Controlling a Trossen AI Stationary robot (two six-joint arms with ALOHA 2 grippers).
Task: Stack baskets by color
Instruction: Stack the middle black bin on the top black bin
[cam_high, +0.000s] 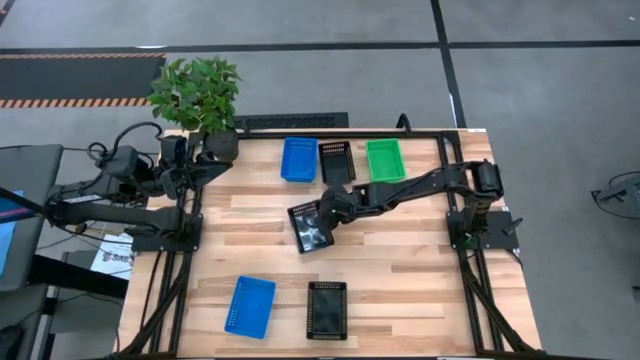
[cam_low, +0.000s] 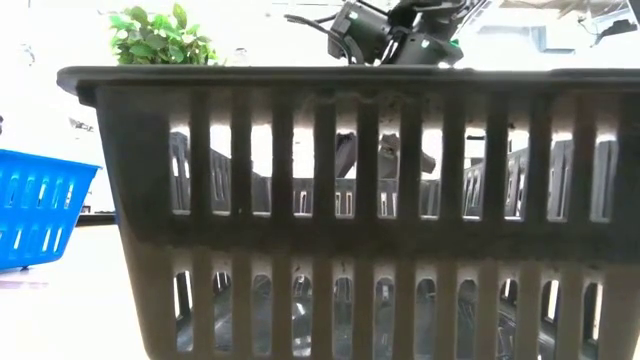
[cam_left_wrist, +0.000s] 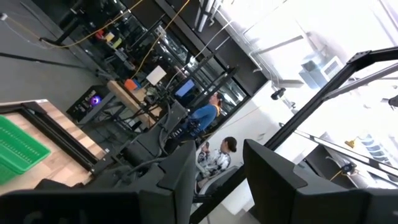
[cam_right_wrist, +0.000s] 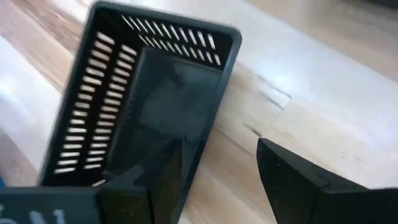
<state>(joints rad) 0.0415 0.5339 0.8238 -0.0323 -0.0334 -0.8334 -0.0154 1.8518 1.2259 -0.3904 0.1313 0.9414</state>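
My gripper is going to lower the black basket (cam_high: 308, 230), which gets narrower from its rim to its bottom, so it will fit down inside the far black basket.
A black basket (cam_high: 311, 227) lies skewed at mid-table, open side up. My right gripper (cam_high: 327, 207) reaches down to its far end, open, with one finger (cam_right_wrist: 163, 177) inside the basket and the other (cam_right_wrist: 298, 180) outside over the wood. Blue (cam_high: 298, 158), black (cam_high: 337, 160) and green (cam_high: 385, 160) baskets stand in a row along the far edge. Another blue basket (cam_high: 249, 306) and another black one (cam_high: 327, 310) sit by the near edge. My left gripper (cam_left_wrist: 214, 168) is raised at the far left, open, with nothing between its fingers. My right gripper stands astride one long wall (cam_right_wrist: 208, 118) of the mid-table black basket, near that wall's end, slanting down from the table's right side. I cannot tell whether either finger touches the wall. The basket rests on the table.
A potted green plant (cam_high: 197, 92) stands at the table's far left corner, close to my left arm. In the low view the near black basket (cam_low: 350, 200) fills most of the picture. Bare wood lies between the far row and the near pair.
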